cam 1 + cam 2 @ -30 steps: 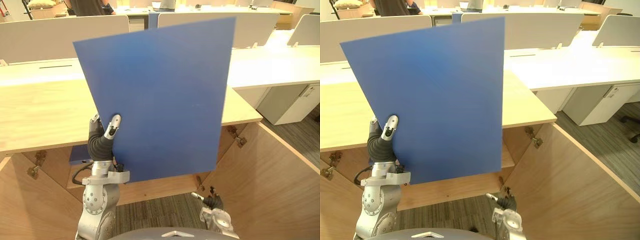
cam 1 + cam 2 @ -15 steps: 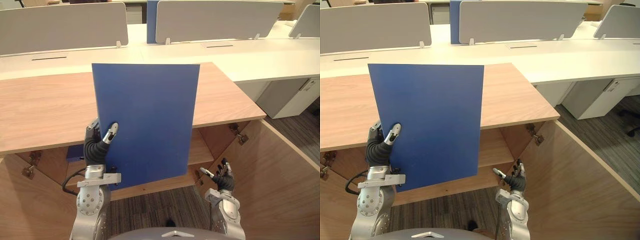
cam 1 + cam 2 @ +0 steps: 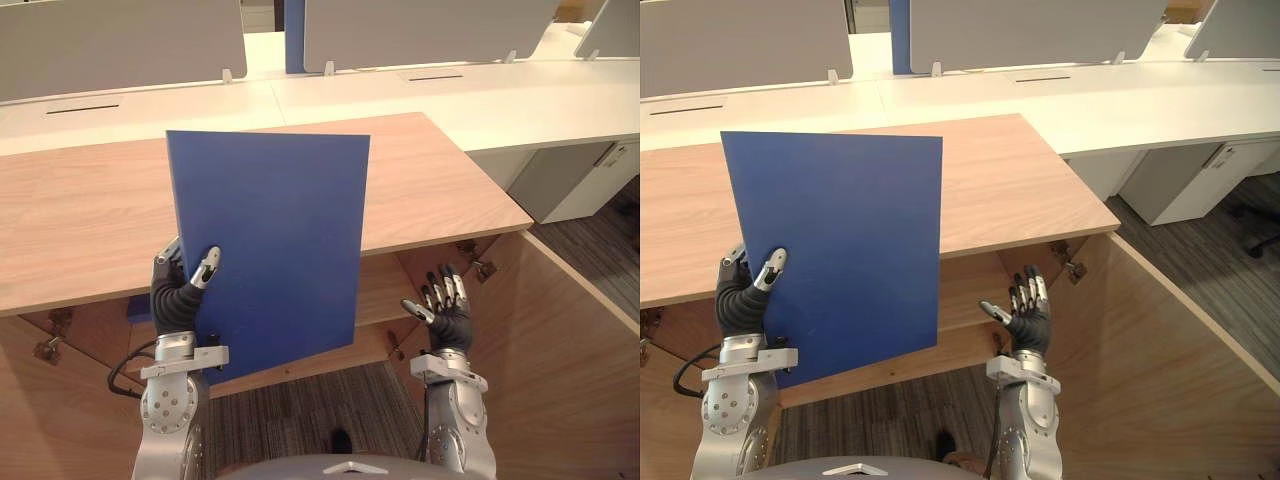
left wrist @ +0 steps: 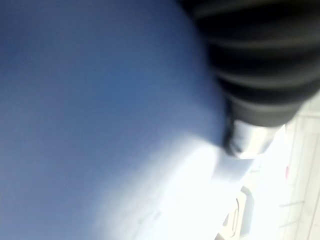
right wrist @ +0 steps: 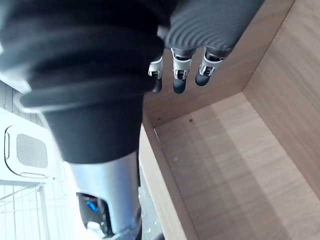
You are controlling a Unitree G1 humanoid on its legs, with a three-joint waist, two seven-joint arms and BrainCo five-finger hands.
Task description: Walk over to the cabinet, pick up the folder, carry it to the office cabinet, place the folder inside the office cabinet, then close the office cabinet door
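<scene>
A blue patch (image 3: 139, 309) can be seen inside the cabinet behind the held folder (image 3: 275, 240), so I should expect another folder to be lying flat on the shelf already.
A flat blue folder (image 3: 268, 240) stands upright before the open wooden office cabinet (image 3: 410, 290). My left hand (image 3: 180, 290) pinches its lower left edge, thumb on the front face and fingers behind. The same blue folder (image 4: 100, 120) lies right against the left wrist camera. My right hand (image 3: 445, 305) is raised beside the folder, open, fingers straight and apart from it, in front of the cabinet's inner shelf (image 3: 980, 290). In the right wrist view its fingertips (image 5: 180, 82) point into the bare wooden interior (image 5: 225, 165). The cabinet's right door (image 3: 565, 360) hangs wide open.
The cabinet's wooden top (image 3: 90, 220) runs across the scene at chest height. White desks (image 3: 480, 95) with grey divider screens (image 3: 110, 45) stand behind it. A white pedestal unit (image 3: 585, 170) and grey carpet (image 3: 1230, 260) lie to the right. The left door (image 3: 40, 420) is also open.
The camera has tipped down. The folder has come lower and closer to the cabinet opening. My right hand has risen from low down to beside the folder, fingers spread.
</scene>
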